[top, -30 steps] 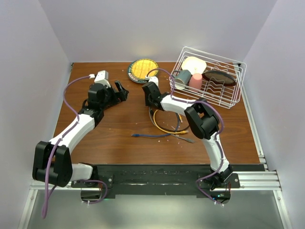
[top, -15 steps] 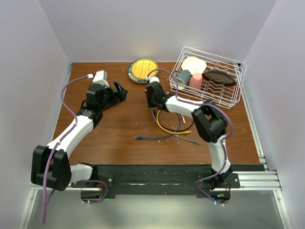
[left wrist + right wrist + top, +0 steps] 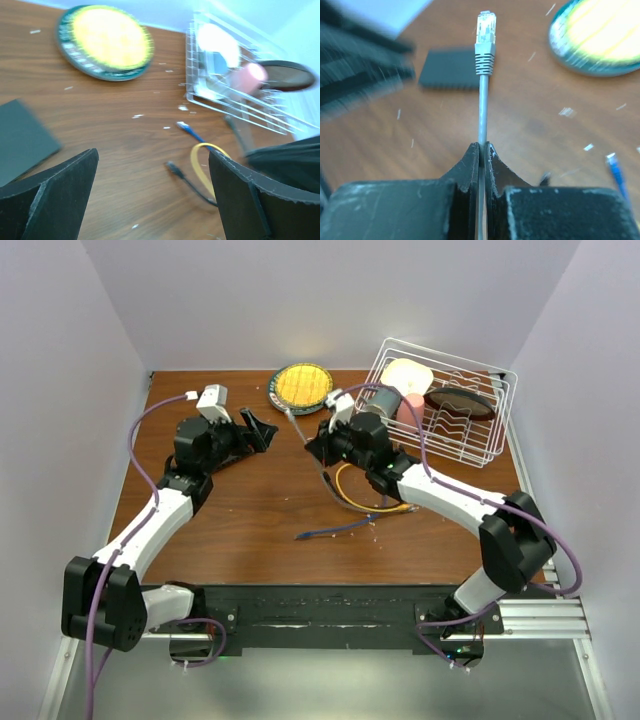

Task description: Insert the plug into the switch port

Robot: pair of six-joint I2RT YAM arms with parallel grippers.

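My left gripper should hold the plug (image 3: 485, 35) while my right gripper takes a new grip close behind it, because my right gripper is holding the grey cable far behind the plug (image 3: 483, 120).
The switch is a flat black box (image 3: 451, 70); its row of ports shows in the right wrist view. It lies by my left gripper in the top view (image 3: 266, 424) and at the left edge of the left wrist view (image 3: 22, 140). My right gripper (image 3: 481, 146) is shut on a grey cable. The cable's clear plug (image 3: 485, 25) sticks out ahead of the fingers, in the air and pointing towards the box. In the top view the right gripper (image 3: 316, 445) holds the plug (image 3: 289, 413) right of the box. My left gripper (image 3: 155, 170) is open and empty.
A round yellow-centred plate (image 3: 300, 386) lies at the back. A white wire rack (image 3: 440, 400) with cups and a dark plate stands at the back right. Loose yellow (image 3: 350, 495), blue (image 3: 335, 530) and black (image 3: 172, 167) cables lie mid-table.
My right arm has swung out and lifted the grey cable, carrying its plug back-left towards the box. The loose cables shifted. The left gripper has hardly moved.
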